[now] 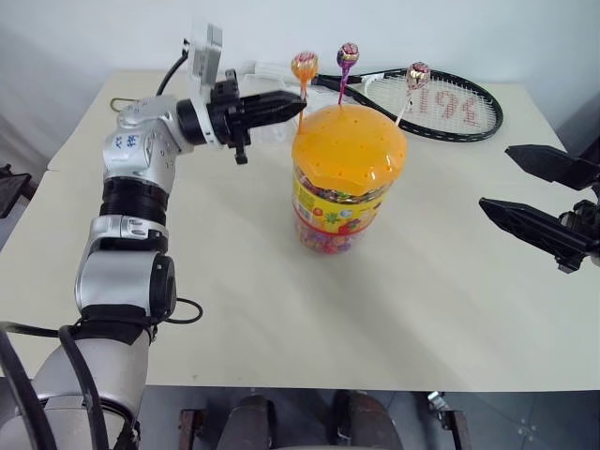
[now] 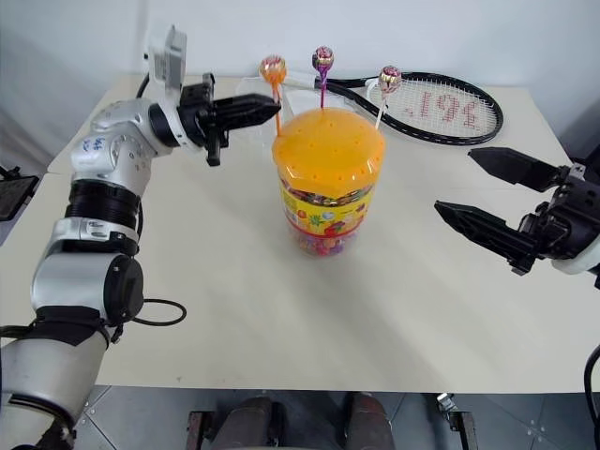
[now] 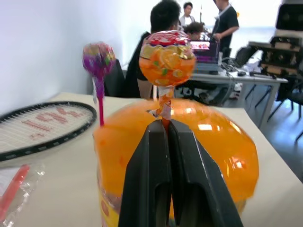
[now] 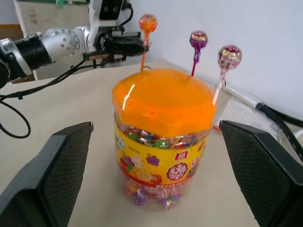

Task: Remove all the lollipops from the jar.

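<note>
The orange lollipop's stick (image 2: 276,92) is held below its head by my left gripper's fingers, so I should keep drawing the lollipop away until it rests on the empty tabletop (image 2: 159,232).
The jar (image 1: 342,202) stands mid-table, a clear cylinder with a yellow-red label and a domed orange lid (image 1: 349,148). Three lollipops stick up from the lid: orange (image 1: 304,64), purple (image 1: 348,52) and pinkish-gold (image 1: 418,75). My left gripper (image 1: 296,102) reaches in level from the left and is shut on the orange lollipop's stick (image 3: 164,113), just below its head (image 3: 166,57); the stick's lower end still meets the lid. My right gripper (image 1: 495,178) hangs open to the right of the jar, apart from it, with the jar (image 4: 163,156) facing its two fingers.
A black tennis racket (image 1: 441,103) lies at the back of the table behind the jar, with a clear plastic wrapper (image 3: 19,182) near it. A black cable loop (image 1: 187,311) lies by my left arm. People sit at desks (image 3: 208,33) beyond the table.
</note>
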Action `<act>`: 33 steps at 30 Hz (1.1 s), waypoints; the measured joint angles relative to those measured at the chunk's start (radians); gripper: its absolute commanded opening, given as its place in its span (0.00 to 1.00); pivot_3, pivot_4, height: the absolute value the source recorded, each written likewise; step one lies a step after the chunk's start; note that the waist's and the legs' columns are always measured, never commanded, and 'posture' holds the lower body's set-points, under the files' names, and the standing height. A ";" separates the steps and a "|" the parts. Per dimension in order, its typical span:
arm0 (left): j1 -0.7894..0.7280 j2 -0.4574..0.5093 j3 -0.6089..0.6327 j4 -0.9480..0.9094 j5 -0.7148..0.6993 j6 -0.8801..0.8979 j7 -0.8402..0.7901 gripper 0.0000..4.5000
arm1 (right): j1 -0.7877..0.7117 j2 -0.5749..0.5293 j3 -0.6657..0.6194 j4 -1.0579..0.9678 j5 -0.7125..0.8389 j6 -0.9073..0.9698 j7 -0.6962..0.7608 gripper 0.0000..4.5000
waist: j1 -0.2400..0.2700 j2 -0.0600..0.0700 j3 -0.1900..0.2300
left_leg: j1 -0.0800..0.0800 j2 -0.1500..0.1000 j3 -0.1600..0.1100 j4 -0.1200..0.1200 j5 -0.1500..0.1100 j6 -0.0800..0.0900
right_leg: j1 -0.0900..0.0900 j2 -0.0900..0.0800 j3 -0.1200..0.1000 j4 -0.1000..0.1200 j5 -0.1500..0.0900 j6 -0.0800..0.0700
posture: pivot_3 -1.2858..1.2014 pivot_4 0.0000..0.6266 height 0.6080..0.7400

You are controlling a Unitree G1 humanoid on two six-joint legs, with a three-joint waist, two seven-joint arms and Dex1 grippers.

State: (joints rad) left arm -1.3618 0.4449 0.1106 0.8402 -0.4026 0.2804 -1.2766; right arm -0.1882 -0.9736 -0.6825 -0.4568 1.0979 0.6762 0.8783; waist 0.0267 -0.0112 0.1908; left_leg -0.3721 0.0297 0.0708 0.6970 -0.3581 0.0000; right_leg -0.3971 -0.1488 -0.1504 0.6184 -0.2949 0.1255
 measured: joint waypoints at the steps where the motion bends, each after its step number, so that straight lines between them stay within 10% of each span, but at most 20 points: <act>1: -0.020 0.003 0.010 -0.001 0.000 0.014 0.027 0.01 | -0.004 0.000 0.001 0.004 0.000 0.000 0.005 1.00 | 0.000 0.000 0.000 | 0.000 0.000 0.000 0.000 0.000 0.000 | 0.000 0.000 0.000 0.000 0.000 0.000 | 0.52 0.24 1.00; 11: -0.016 0.149 0.008 -0.066 0.086 0.279 0.327 0.01 | -0.021 -0.013 0.023 0.038 -0.011 0.001 0.066 1.00 | -0.007 -0.001 0.000 | 0.001 0.000 0.000 0.000 0.000 0.000 | 0.000 0.000 0.001 0.001 0.000 0.000 | 0.52 0.24 1.00; 17: 0.258 0.324 -0.061 -0.264 0.172 0.596 0.436 0.01 | 0.017 -0.010 0.049 0.073 -0.079 -0.021 0.104 1.00 | -0.005 -0.001 0.000 | 0.001 0.000 0.001 0.000 0.000 0.000 | 0.000 0.000 0.002 0.002 0.000 0.000 | 0.52 0.24 1.00; 33: 0.514 0.417 -0.120 -0.467 0.190 1.054 0.628 0.01 | -0.025 -0.010 0.089 0.110 -0.114 -0.043 0.137 1.00 | 0.000 -0.004 0.002 | 0.003 0.000 0.001 0.001 0.000 0.000 | 0.001 0.000 0.003 0.004 0.000 0.000 | 0.52 0.24 1.00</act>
State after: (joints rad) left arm -0.8482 0.8617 -0.0094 0.3732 -0.2124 1.3339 -0.6482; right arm -0.2132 -0.9833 -0.5936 -0.3464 0.9839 0.6331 1.0153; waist 0.0263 -0.0155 0.1930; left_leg -0.3692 0.0299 0.0714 0.6985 -0.3582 -0.0003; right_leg -0.3966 -0.1490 -0.1475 0.6221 -0.2947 0.1257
